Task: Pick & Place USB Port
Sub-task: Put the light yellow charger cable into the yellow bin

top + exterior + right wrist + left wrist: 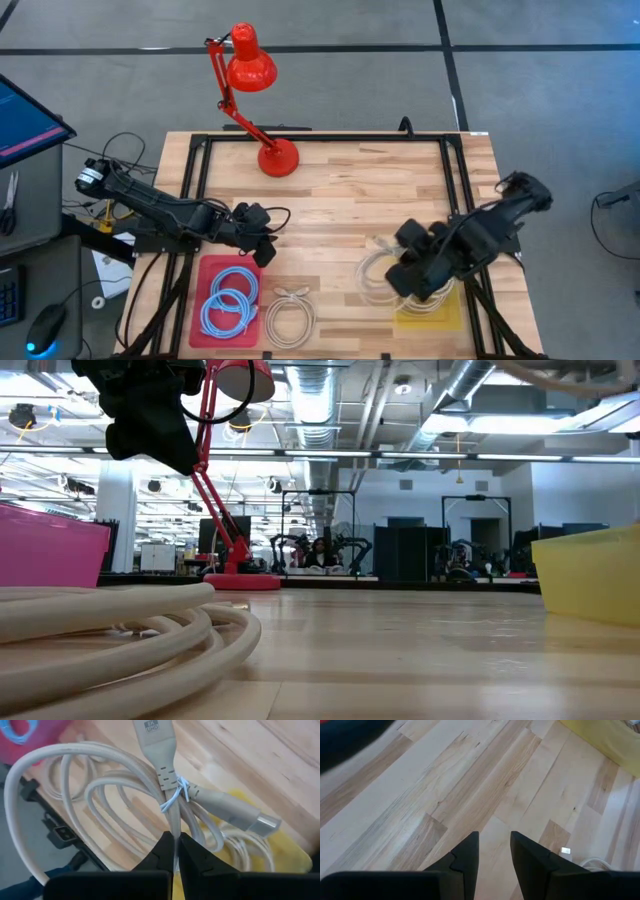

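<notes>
My right gripper goes on moving the bound beige coil [572,382] across until its loops are over the tray [430,310] and then lets go, because the coil hangs above the yellow tray's rim.
A coiled beige cable [75,765], bound by a white twist tie [175,795], has flat plugs [150,735] at its ends. My right gripper [175,837] is shut on it, partly over the yellow tray [445,312]. In the high view the coil [378,268] hangs from the right gripper [405,278]. My left gripper [258,238] hovers open above bare wood by the pink tray [205,270]; its fingers [467,855] touch nothing. A second beige coil [290,318] lies flat on the table. My right gripper pinches the bundled strands of the beige coil [172,822] between its two fingers, just below the twist tie. The fingers lie roughly along the strands there. The coil is lifted clear of the table; a loop of it shows at the low view's top [560,372].
The pink tray holds blue cable coils [230,305]. A red desk lamp [252,70] stands on its base [278,158] at the table's far side. The loose beige coil [120,630] lies near the front edge between the trays. Bare wood fills the table's middle [340,200].
</notes>
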Motion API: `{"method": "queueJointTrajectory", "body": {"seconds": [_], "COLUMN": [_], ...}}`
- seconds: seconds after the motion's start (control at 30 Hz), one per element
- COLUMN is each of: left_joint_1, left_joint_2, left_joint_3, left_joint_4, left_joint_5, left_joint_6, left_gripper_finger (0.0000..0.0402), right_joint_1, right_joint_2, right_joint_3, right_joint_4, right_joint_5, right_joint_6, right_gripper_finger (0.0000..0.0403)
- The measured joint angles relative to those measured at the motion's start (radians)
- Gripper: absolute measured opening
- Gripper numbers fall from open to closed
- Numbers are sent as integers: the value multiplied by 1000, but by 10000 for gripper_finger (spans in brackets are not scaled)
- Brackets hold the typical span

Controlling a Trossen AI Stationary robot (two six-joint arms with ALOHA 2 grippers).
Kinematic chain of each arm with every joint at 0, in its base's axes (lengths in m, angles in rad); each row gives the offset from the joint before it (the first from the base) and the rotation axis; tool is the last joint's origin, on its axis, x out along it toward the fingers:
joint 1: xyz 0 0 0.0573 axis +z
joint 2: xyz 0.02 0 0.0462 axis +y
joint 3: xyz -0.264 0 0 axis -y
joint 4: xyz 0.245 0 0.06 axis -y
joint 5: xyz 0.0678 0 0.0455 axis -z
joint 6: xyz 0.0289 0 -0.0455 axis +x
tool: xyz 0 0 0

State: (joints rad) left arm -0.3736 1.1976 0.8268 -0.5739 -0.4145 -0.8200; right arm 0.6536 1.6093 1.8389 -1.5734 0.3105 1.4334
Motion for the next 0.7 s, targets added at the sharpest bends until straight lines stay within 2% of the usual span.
{"method": "queueJointTrajectory", "body": {"seconds": [0.33,0.5,0.7], "left_joint_1": [0,0,0], "left_joint_2": [0,0,0], "left_joint_3": [0,0,0], "left_joint_4": [0,0,0], "left_joint_5": [-1,-3,-3], "left_joint_6": [3,3,3], "left_gripper_finger": [111,111,111], "right_joint_1": [89,111,112], "right_joint_2": [-206,-258,-281], "right_joint_3": [-306,-435,-542], "right_joint_4": [2,1,2], "right_joint_5": [-110,-183,-205], "right_joint_6": [243,311,330], "right_gripper_finger": [0,0,0]}}
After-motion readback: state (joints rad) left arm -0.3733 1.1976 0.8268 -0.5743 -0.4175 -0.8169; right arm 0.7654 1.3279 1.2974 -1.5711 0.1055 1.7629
